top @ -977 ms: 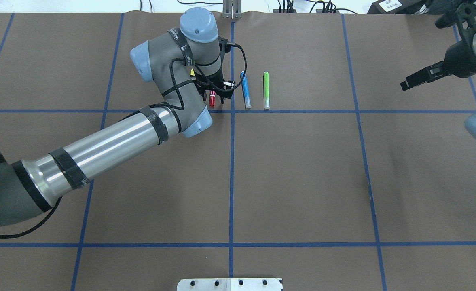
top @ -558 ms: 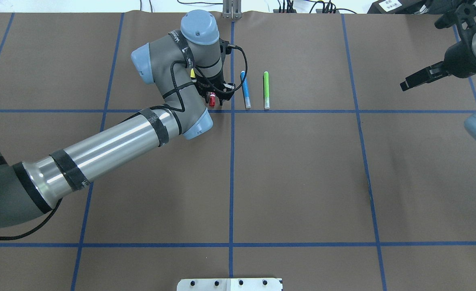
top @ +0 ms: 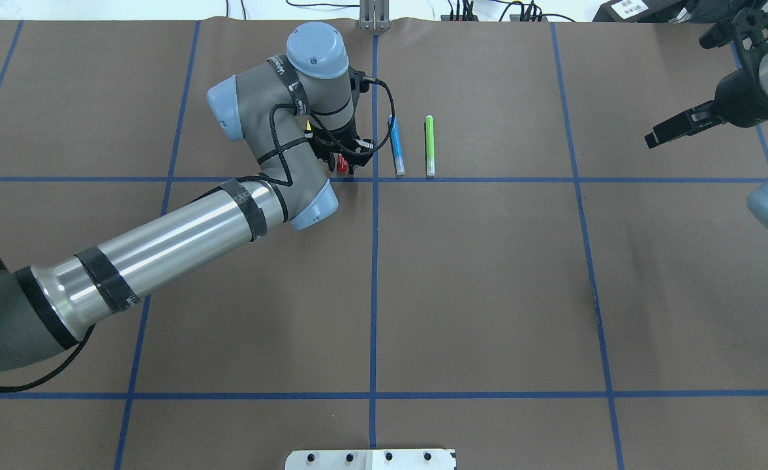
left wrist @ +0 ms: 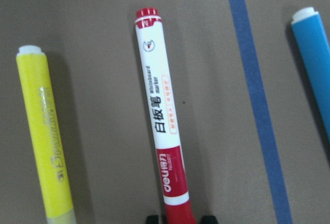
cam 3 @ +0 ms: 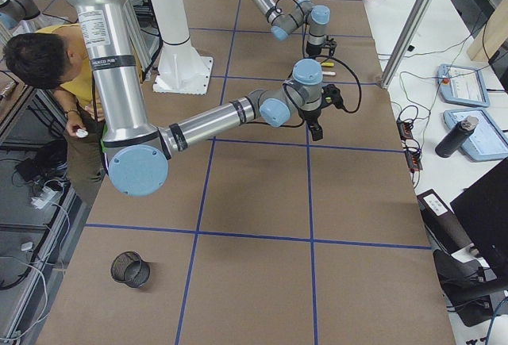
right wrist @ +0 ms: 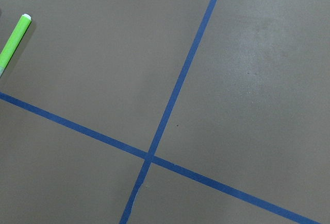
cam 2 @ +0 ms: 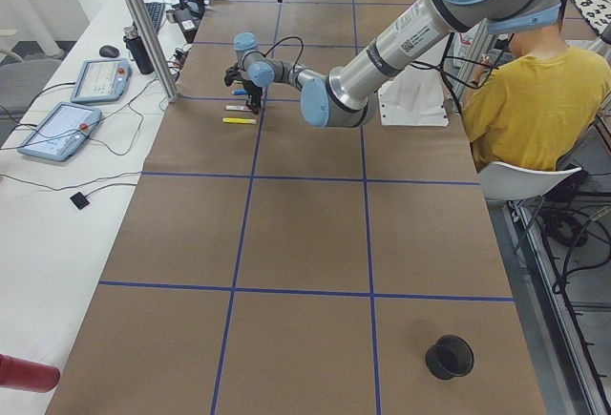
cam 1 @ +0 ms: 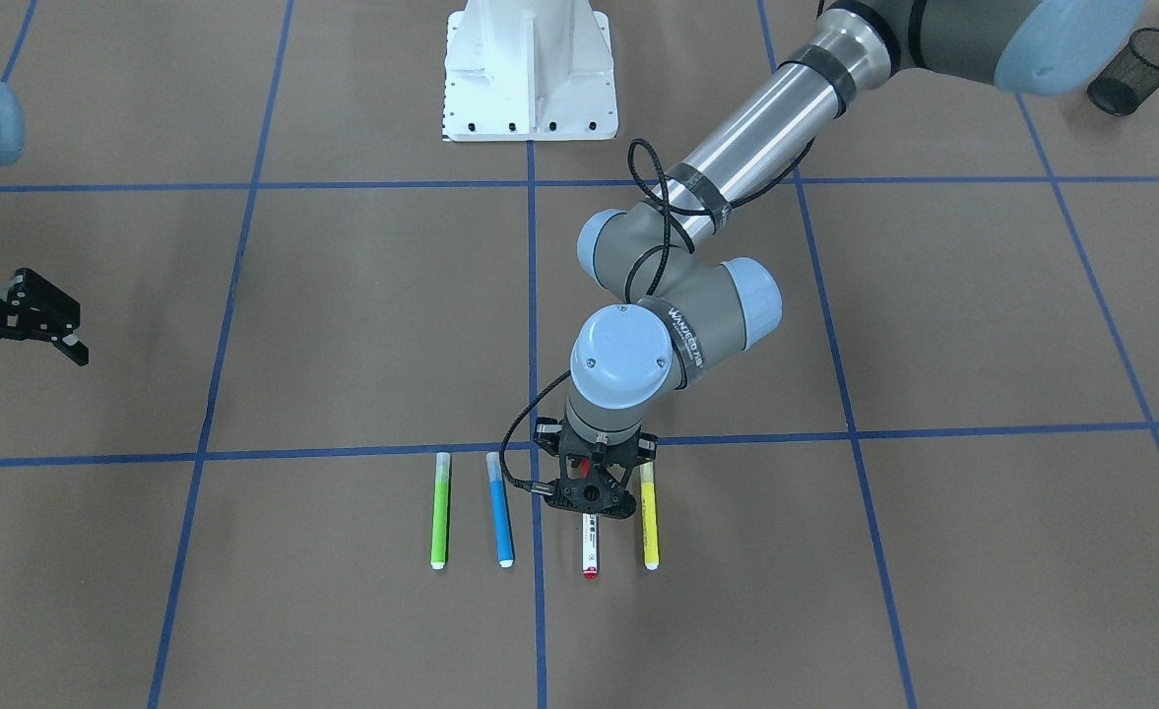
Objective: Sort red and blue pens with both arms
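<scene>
My gripper will bring the pen's white body (cam 1: 590,544) along in one piece when it lifts the red cap, because the cap sits flush against the white ring (left wrist: 177,199).
The red pen (left wrist: 160,116), white-barrelled with a red cap and printed label, lies flat on the brown table; its white end pokes out below my left gripper in the front view (cam 1: 590,547). My left gripper (left wrist: 179,219) is closing and points straight down, one fingertip (left wrist: 152,218) on each side of the red cap with a small gap. The blue pen (cam 1: 500,517) lies parallel, just across a blue tape line (left wrist: 255,105), and nothing touches it. My right gripper (cam 1: 20,366) hangs open and empty far off at the table's side.
A yellow marker (cam 1: 649,517) lies close beside the red pen on the other side, and a green marker (cam 1: 439,512) lies beyond the blue pen. A black mesh cup (cam 1: 1135,59) stands at a table corner. A person in yellow (cam 2: 520,81) sits behind the robot's base (cam 1: 530,69).
My left arm has shifted slightly and its gripper has come down over the red pen, covering more of the cap in the overhead view. The right arm and all pens have stayed put.
</scene>
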You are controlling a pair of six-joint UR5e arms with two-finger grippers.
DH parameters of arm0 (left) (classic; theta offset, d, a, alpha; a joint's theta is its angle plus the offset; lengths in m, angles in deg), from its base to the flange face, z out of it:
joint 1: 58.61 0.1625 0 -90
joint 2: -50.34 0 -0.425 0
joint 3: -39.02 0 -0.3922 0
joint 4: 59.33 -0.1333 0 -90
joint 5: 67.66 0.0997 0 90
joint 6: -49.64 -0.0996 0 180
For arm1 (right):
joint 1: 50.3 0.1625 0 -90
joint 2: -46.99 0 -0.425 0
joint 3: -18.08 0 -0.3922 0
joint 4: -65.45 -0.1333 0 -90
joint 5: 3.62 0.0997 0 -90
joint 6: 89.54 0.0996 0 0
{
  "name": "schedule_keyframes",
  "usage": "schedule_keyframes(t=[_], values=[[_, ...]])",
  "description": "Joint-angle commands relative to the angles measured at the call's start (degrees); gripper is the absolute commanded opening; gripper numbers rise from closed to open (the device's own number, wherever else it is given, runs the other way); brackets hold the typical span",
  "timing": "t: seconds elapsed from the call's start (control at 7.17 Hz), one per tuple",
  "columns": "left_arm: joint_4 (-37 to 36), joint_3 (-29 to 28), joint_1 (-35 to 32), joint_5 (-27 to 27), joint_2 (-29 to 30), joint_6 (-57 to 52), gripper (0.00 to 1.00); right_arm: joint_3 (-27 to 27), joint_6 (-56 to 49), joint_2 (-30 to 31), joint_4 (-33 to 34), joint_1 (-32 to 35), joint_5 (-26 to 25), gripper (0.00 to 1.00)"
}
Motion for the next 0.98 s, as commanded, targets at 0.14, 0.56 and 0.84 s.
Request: schedule_keyframes(t=[0.14, 0.56, 0.84], values=[[0.0, 1.18, 0.32, 0.0, -0.43, 0.26, 0.04, -0.03, 0.0, 0.0, 0.0, -0.01, 0.0, 1.0], [-0.61, 6.44, -0.03, -0.09, -0.43, 1.84, 0.0, 0.4, 0.0, -0.79, 0.09, -0.01, -0.09, 1.0], [-3.67, 15.11, -0.12, -0.79, -4.01, 1.85, 0.0, 0.49, 0.0, -0.79, 0.09, -0.01, -0.09, 1.0]])
